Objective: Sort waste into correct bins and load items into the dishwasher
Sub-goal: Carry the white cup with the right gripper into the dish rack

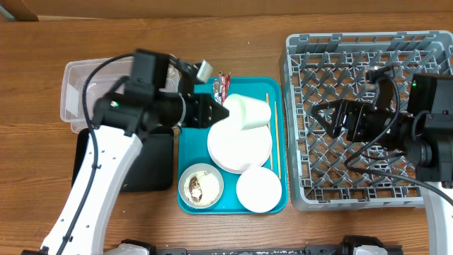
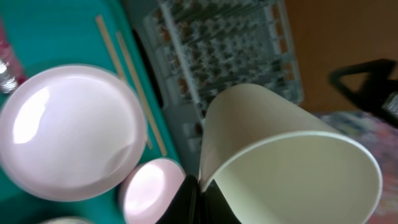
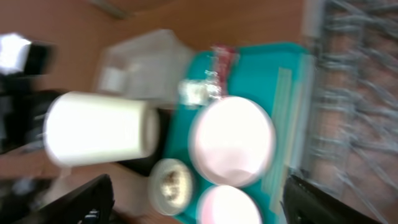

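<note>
My left gripper is holding the small white cup's rim (image 2: 305, 132) short of the grey dish rack (image 1: 317, 151), so next my right gripper takes the cup and puts it down there.
My left gripper (image 1: 214, 112) is shut on the rim of the small white cup (image 1: 249, 112) and holds it on its side above the teal tray; the left wrist view shows the grip (image 2: 200, 186) on the cup (image 2: 292, 155). Below lie the pale-pink plate (image 1: 239, 147), pale-pink bowl (image 1: 259, 190), grey-rimmed bowl (image 1: 201, 186) with food scraps, chopsticks (image 1: 277, 138) and the snack wrapper (image 1: 222, 86). My right gripper (image 1: 329, 117) is open and empty over the grey dish rack (image 1: 368, 53). The clear tub (image 1: 85, 88) and black tray (image 1: 152, 166) sit at the left. I cannot make out the tissue.
The teal tray (image 1: 187, 142) lies between the bins and the rack. In the right wrist view the open gripper (image 3: 199, 199) faces the cup (image 3: 99, 127), plate (image 3: 233, 140) and rack (image 3: 354, 93). Bare wooden table lies at the far left and back.
</note>
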`<action>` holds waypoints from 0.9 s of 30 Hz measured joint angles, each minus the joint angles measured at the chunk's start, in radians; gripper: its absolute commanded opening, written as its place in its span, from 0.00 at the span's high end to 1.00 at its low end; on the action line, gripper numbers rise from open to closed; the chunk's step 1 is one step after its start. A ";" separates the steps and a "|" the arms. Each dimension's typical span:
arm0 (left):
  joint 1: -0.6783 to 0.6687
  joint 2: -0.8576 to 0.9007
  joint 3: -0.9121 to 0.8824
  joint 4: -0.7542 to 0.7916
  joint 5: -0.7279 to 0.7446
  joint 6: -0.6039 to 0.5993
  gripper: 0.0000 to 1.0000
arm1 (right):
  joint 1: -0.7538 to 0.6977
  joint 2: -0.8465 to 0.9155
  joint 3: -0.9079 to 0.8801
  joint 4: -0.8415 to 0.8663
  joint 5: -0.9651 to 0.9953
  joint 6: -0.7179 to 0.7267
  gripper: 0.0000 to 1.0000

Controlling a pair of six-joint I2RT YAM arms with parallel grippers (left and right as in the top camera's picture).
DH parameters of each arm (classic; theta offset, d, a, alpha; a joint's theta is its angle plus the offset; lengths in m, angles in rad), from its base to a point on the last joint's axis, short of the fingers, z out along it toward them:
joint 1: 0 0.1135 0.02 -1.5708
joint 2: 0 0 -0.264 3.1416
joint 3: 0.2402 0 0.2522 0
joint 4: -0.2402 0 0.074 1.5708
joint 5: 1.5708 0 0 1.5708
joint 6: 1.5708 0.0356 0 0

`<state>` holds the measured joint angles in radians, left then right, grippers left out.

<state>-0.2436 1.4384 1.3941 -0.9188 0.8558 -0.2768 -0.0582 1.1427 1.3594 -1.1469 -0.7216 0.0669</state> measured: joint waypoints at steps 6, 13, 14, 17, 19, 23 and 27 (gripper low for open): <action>0.041 0.035 0.000 0.135 0.357 0.021 0.96 | 0.020 0.000 0.000 0.134 -0.303 -0.067 0.13; 0.041 0.038 0.000 0.209 0.551 0.014 0.96 | 0.158 0.000 0.000 0.266 -0.455 -0.087 0.01; 0.041 0.038 0.000 0.212 0.570 0.014 0.96 | 0.177 0.000 0.000 0.281 -0.460 -0.085 0.01; 0.041 0.038 0.000 0.217 0.629 0.014 0.96 | 0.226 0.003 0.000 0.322 -0.439 -0.058 0.02; 0.041 0.038 0.000 0.217 0.647 0.014 0.96 | 0.238 0.013 0.000 0.335 -0.428 -0.041 0.02; 0.040 0.038 0.000 0.217 0.672 0.015 0.96 | 0.261 0.036 0.000 0.365 -0.426 -0.027 0.07; 0.031 0.038 0.000 0.217 0.678 0.015 0.96 | 0.281 0.040 0.000 0.387 -0.426 -0.016 0.23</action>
<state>-0.2123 1.4761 1.3941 -0.7017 1.5341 -0.2619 0.2230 1.1828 1.3598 -0.7597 -1.1481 0.0513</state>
